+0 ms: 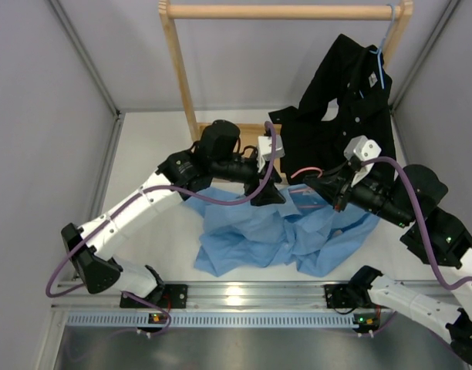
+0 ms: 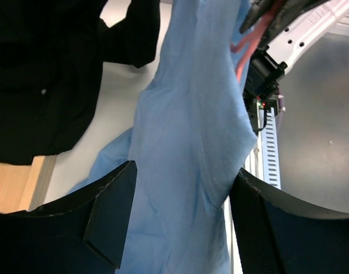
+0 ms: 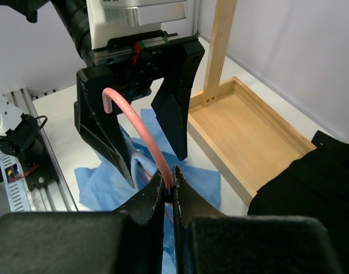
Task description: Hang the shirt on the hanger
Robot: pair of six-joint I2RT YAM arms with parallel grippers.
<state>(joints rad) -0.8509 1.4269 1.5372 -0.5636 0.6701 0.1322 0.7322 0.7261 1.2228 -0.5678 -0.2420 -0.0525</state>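
Observation:
My right gripper is holding the hanger's neck, and the shirt's shoulder below is loose. My left gripper should hold the hanger while my right gripper grabs that shoulder.
The light blue shirt lies crumpled on the table between the arms. My right gripper is shut on the thin pink hanger, whose hook curves up toward the left gripper. In the right wrist view the pink hanger wire runs from my shut right gripper up in front of the left gripper, over the shirt. My left gripper is open, jaws wide apart, with a hanging fold of the shirt between them. The hanger shows at the top right of that view.
A black buttoned shirt hangs on a light blue hanger from the wooden rack at the back right. The rack's wooden base tray lies just behind the grippers. A metal rail runs along the front edge.

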